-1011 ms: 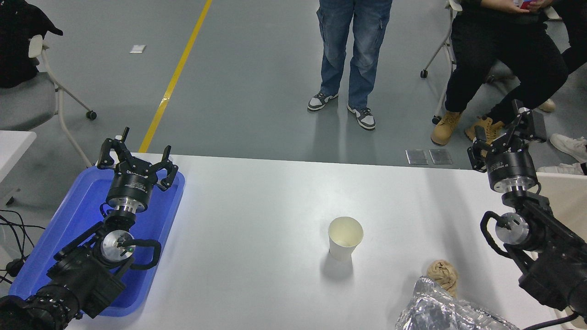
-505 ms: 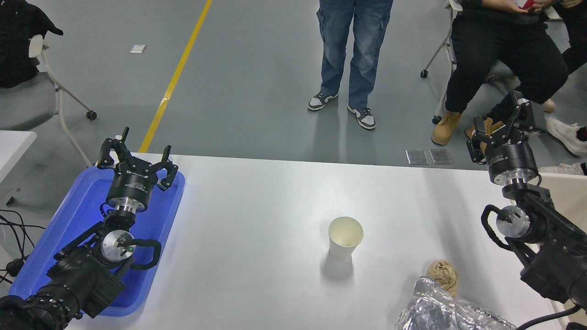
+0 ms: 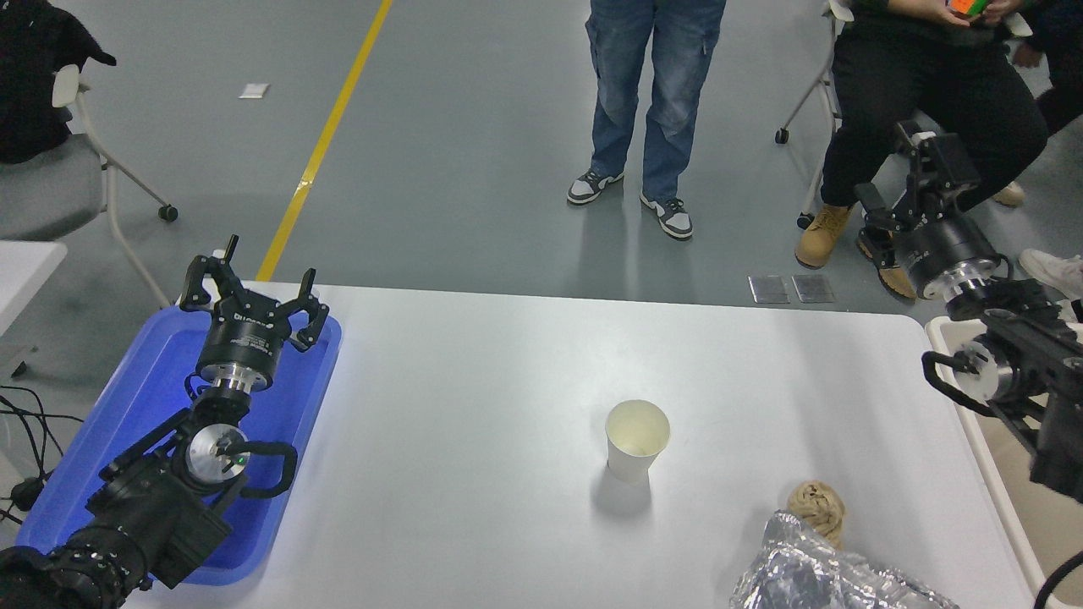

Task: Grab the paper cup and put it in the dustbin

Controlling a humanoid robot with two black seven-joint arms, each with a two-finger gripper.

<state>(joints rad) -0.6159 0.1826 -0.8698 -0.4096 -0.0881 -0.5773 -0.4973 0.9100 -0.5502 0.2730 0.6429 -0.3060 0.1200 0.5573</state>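
Note:
The robot should expect the paper cup [image 3: 636,441] to be empty as the cup tilts when the robot lifts it, because its cream inside [image 3: 639,426] shows only smooth sides.
The paper cup [image 3: 637,440] is small, white and tapered, with a cream inside. It stands upright on the white table [image 3: 474,381], right of the middle. The dustbin [image 3: 986,457] shows only as a pale rim and a beige inside at the table's right edge. My right gripper [image 3: 901,178] is open and empty, held high beyond the table's far right corner, well away from the cup. My left gripper [image 3: 251,292] is open and empty, parked over the blue tray at the lower left.
A shallow blue tray [image 3: 127,423] lies at the table's left edge. A crumpled tan paper ball [image 3: 816,505] and crinkled silver foil [image 3: 812,575] lie at the front right, near the cup. One person stands [image 3: 656,93] and another sits [image 3: 931,93] beyond the far edge.
My right arm has risen and swung right and away, from over the table's right edge to above the dustbin's far end. The cup and the left arm have not moved.

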